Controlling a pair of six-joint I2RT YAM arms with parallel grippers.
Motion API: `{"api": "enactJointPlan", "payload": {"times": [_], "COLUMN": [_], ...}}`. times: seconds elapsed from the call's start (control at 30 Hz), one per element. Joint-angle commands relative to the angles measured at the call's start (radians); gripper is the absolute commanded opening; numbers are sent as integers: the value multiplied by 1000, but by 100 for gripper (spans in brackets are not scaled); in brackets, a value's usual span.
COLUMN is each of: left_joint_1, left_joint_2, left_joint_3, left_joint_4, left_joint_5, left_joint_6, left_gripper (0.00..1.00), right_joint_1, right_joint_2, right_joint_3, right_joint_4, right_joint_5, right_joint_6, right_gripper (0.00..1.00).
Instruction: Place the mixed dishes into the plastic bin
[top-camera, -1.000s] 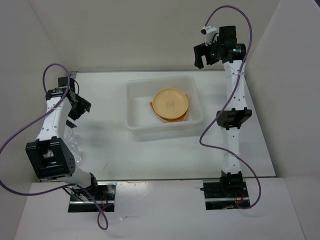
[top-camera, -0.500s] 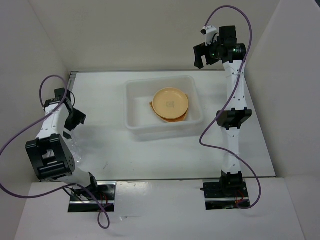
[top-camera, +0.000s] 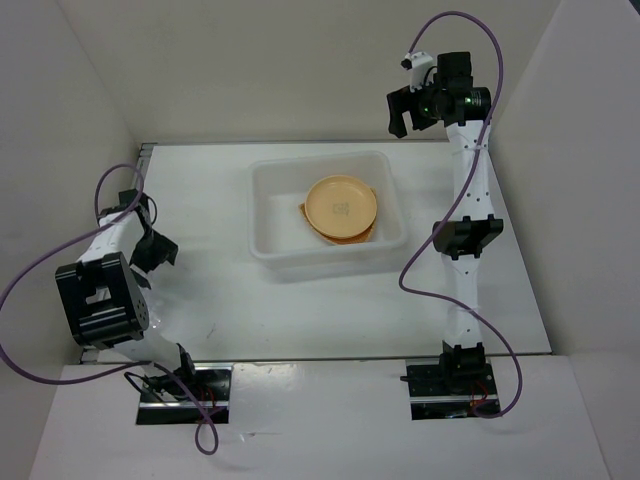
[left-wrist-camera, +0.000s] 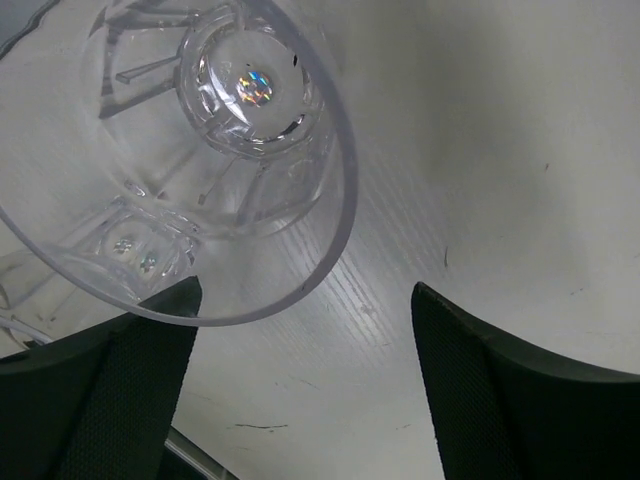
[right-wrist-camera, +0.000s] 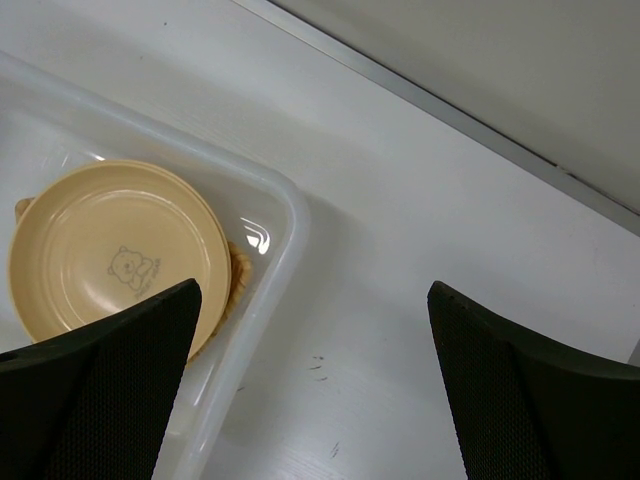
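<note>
I should move over toward the clear cup and straddle its side (left-wrist-camera: 325, 262) before I close my left gripper's open fingers, because the clear cup's rim (left-wrist-camera: 235, 320) is off-center from them.
The plastic bin (top-camera: 268, 215) stands mid-table. A tan-yellow plate (top-camera: 341, 205) lies in it on top of a stack, with the woven basket dish (top-camera: 304, 212) showing under its edge. The clear cup (left-wrist-camera: 180, 150) stands upright in the left wrist view, mouth toward the camera. My left gripper (left-wrist-camera: 300, 400) is open just short of the cup's rim, which reaches its left finger (left-wrist-camera: 120, 390). In the top view this gripper (top-camera: 157, 252) is at the table's left edge. My right gripper (top-camera: 400, 110) is open and empty, raised beyond the bin's far right corner.
The right wrist view shows the bin's corner (right-wrist-camera: 290, 215), the plate (right-wrist-camera: 110, 260) and the basket's edge (right-wrist-camera: 240, 275). White walls enclose the table on the left, back and right. The left arm's elbow block (top-camera: 100, 305) hangs over the near left.
My left gripper has moved toward the near edge along the table's left side, closer to the cup. The right arm has not moved.
</note>
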Motion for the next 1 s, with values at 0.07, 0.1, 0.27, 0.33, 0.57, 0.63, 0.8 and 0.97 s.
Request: {"api": "enactJointPlan", "payload": {"times": [0.07, 0.1, 0.27, 0.33, 0.57, 0.63, 0.8, 0.97], "left_joint_1": [12, 12, 12, 2, -7, -7, 5, 5], "left_joint_2": [7, 18, 18, -11, -66, -54, 24, 64], "left_joint_3": [58, 71, 121, 149, 285, 295, 290, 246], "left_joint_4": [22, 22, 12, -11, -33, -33, -33, -2], "left_joint_5": [-16, -16, -16, -30, -85, -105, -114, -114], "left_joint_6": [46, 47, 47, 47, 69, 82, 102, 102], "left_gripper": [72, 64, 44, 56, 83, 87, 88, 81], "right_joint_1": [10, 10, 10, 10, 10, 10, 10, 10], "right_joint_2": [-7, -7, -7, -7, 3, 3, 3, 3], "right_joint_3": [-4, -4, -13, -13, -13, -13, -13, -32], "right_joint_4": [-8, -8, -8, -8, -8, -8, -8, -8], "right_joint_5": [7, 7, 7, 7, 7, 7, 16, 16], "right_joint_6": [5, 5, 5, 5, 5, 5, 5, 5], "right_gripper": [98, 98, 98, 98, 98, 98, 98, 98]}}
